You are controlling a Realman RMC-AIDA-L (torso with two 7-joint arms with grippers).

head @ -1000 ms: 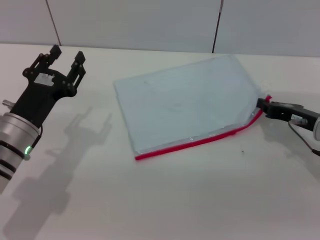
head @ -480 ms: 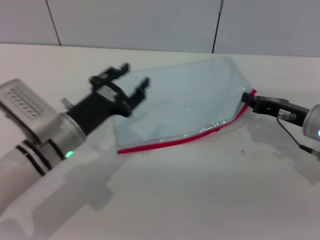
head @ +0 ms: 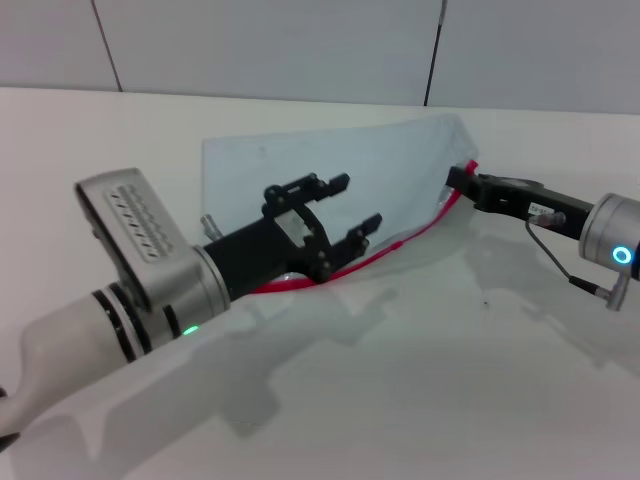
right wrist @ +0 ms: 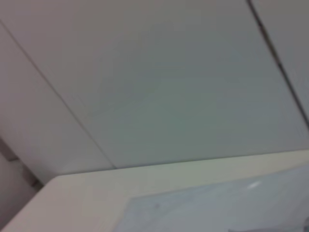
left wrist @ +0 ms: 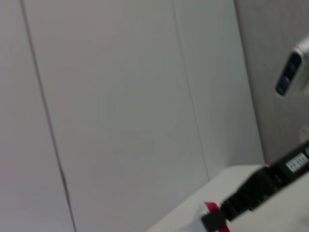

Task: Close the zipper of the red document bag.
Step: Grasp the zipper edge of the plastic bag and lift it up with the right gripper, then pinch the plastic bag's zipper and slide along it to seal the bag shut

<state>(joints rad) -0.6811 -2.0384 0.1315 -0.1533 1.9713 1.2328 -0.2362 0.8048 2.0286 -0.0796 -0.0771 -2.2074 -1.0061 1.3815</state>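
Observation:
The red strip (head: 398, 244) runs under the open fingers of my left gripper, so my right gripper should keep hold of the zipper's end (head: 471, 166) and next move it closer to my left gripper.
The red document bag (head: 400, 165), a pale blue translucent pouch, lies on the white table (head: 460, 390) in the head view. Its near long edge carries the red zipper (head: 405, 241). My right gripper (head: 463, 180) reaches in from the right and is shut on the zipper's right end, where a red tip sticks up. The left gripper (head: 358, 201) stands open just above the bag's near edge, with one fingertip (head: 372, 221) close over the red strip. The slider is hidden. In the left wrist view the right gripper (left wrist: 227, 212) shows with a red bit (left wrist: 211, 208) at its tip.
A grey panelled wall (head: 300, 45) runs along the table's far edge. The left forearm (head: 150, 290) crosses the near-left table. The right wrist view shows the wall, the table's far edge and part of the bag (right wrist: 227, 205).
My left arm swung from the far left across to the bag's near edge. The right gripper moved left with the zipper end, and the bag slid left and buckled.

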